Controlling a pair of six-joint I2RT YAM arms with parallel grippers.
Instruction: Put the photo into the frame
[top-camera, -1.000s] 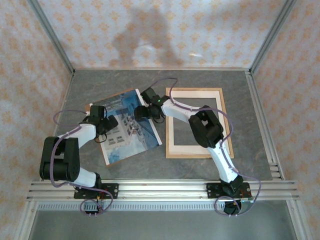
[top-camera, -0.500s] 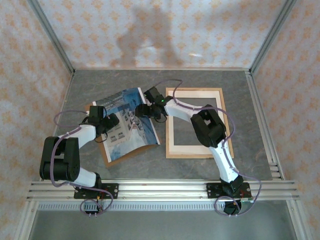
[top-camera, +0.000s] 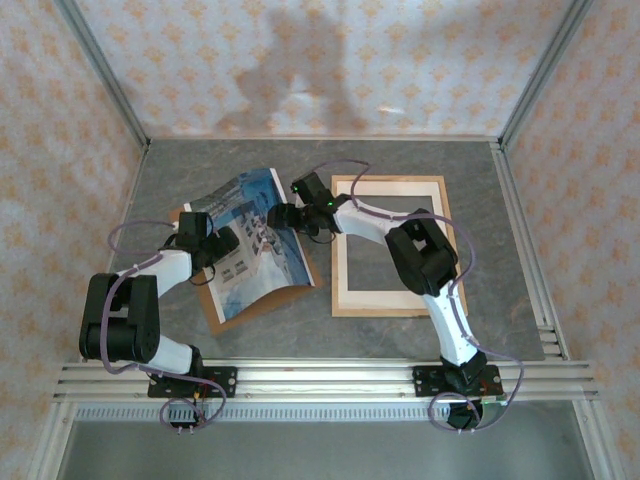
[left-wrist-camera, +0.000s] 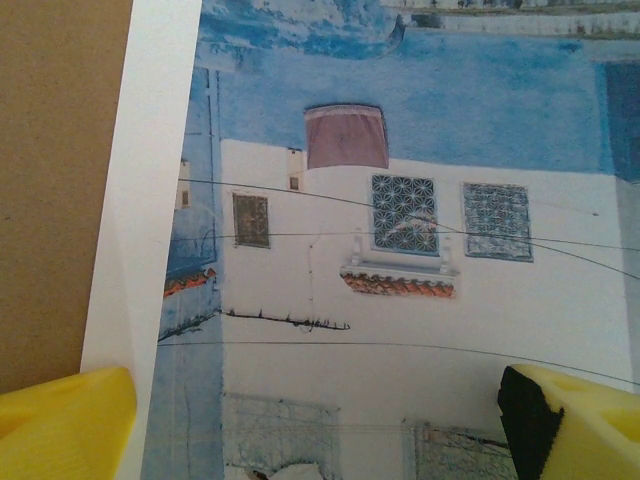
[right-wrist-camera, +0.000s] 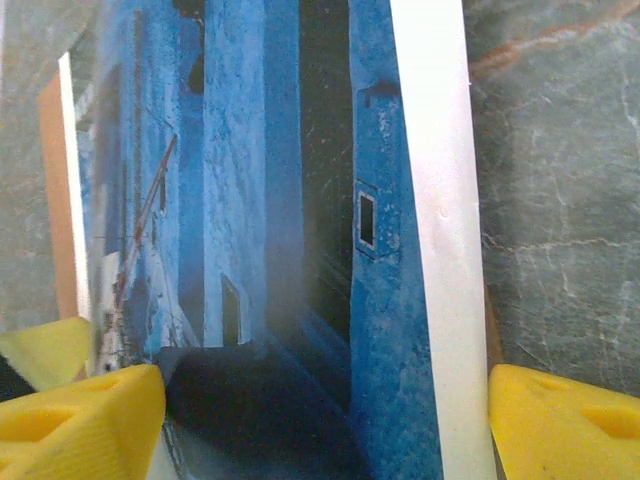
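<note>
I should keep my right gripper's fingers around the photo's raised edge until they close, as the photo's white border rises off the brown board between them.
The photo, a blue-and-white building print with a white border, lies left of centre and bows upward in the middle. My left gripper hangs open over its left half, the yellow fingertips wide apart with the print beneath them. My right gripper stands open at the photo's upper right edge. In the right wrist view the photo and its white border rise steeply between the spread jaws of the right gripper. The frame of light wood lies flat to the right, partly under the right arm.
A brown backing board lies under the photo and shows past its lower edge; it also shows as the board left of the print. The grey marbled table runs to walls on three sides. Aluminium rails carry the arm bases at the near edge.
The photo has gone from lying flat to bowing upward, and its lower right edge has drawn left, baring more brown board. The right gripper has shifted slightly up and left.
</note>
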